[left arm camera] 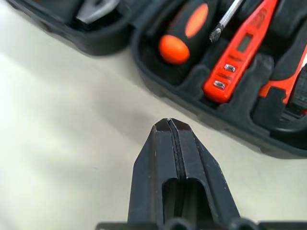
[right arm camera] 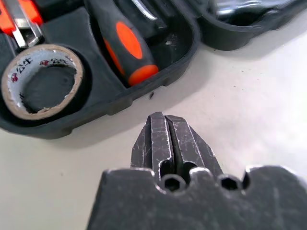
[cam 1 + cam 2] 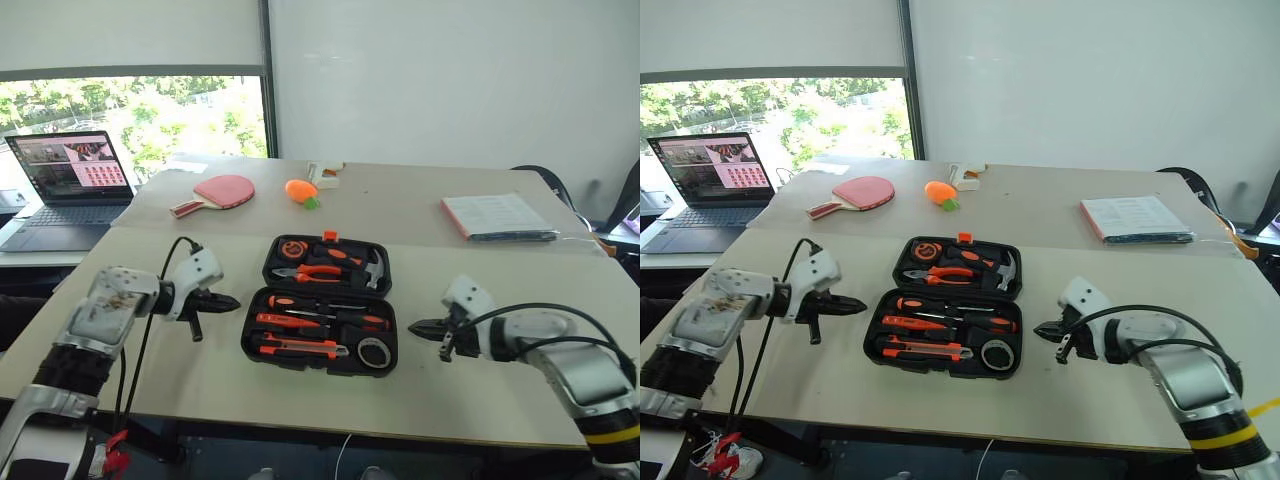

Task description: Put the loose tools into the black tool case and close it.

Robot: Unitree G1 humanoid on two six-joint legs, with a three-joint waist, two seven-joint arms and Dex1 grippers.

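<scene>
My right gripper is closed next to the case's near half (image 3: 396,338). I should move it back, open it and grab the far half by its rim (image 3: 388,272) beside the hammer.
The black tool case (image 3: 247,340) lies open flat on the table in front of me. Its near half holds two black-and-orange screwdrivers (image 3: 310,303), an orange-black utility knife (image 3: 300,349) and a small tape roll (image 3: 373,352). A thin orange voltage tester (image 1: 240,48) sits in a slot beside a screwdriver handle (image 1: 184,33). My left gripper (image 3: 232,300) is shut and empty, its tip just left of the case. On the right side, my right gripper (image 3: 415,326) is also shut on nothing, a short way off the rim near the tape roll (image 2: 14,76).
The case's far half holds pliers (image 3: 315,271) and a hammer (image 3: 373,268). Further back lie a red paddle (image 3: 220,190), an orange carrot toy (image 3: 301,191) and a stack of papers (image 3: 497,215). A laptop (image 3: 70,190) stands open at the far left.
</scene>
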